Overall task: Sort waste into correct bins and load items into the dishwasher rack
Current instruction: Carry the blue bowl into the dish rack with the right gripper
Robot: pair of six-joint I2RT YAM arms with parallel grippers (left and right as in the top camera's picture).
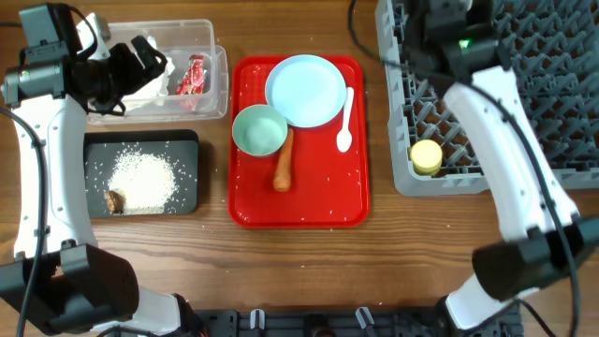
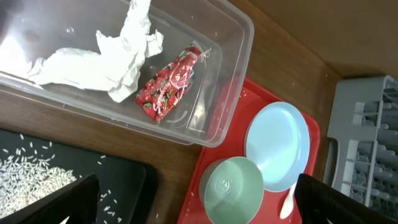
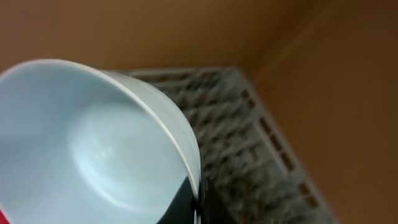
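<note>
I keep lowering the pale blue bowl with my right gripper until it sits among the pegs, because its rim (image 3: 194,168) is in my fingers and the grey rack (image 1: 421,101) still has free space besides the spot with the yellow item.
My left gripper (image 1: 140,64) hangs open and empty over the clear tub (image 1: 220,84), which holds the white tissue (image 2: 102,62) and the red wrapper (image 2: 169,84). Rice (image 1: 142,178) and a brown lump (image 1: 116,200) lie in the black tray (image 1: 187,150). The red serving tray (image 1: 318,201) carries the pale blue plate (image 1: 306,90), mint bowl (image 1: 259,129), carrot (image 1: 284,164) and white spoon (image 1: 345,122). My right gripper (image 3: 196,199) is shut on the rim of the pale blue bowl (image 3: 93,143) above the grey rack (image 1: 562,94), where a yellow cup (image 1: 427,156) stands.
The rack's upright pegs fill the right side of the table. In the overhead view the right arm (image 1: 505,140) crosses the rack's front edge and hides the bowl. A few rice grains are scattered on the red tray.
</note>
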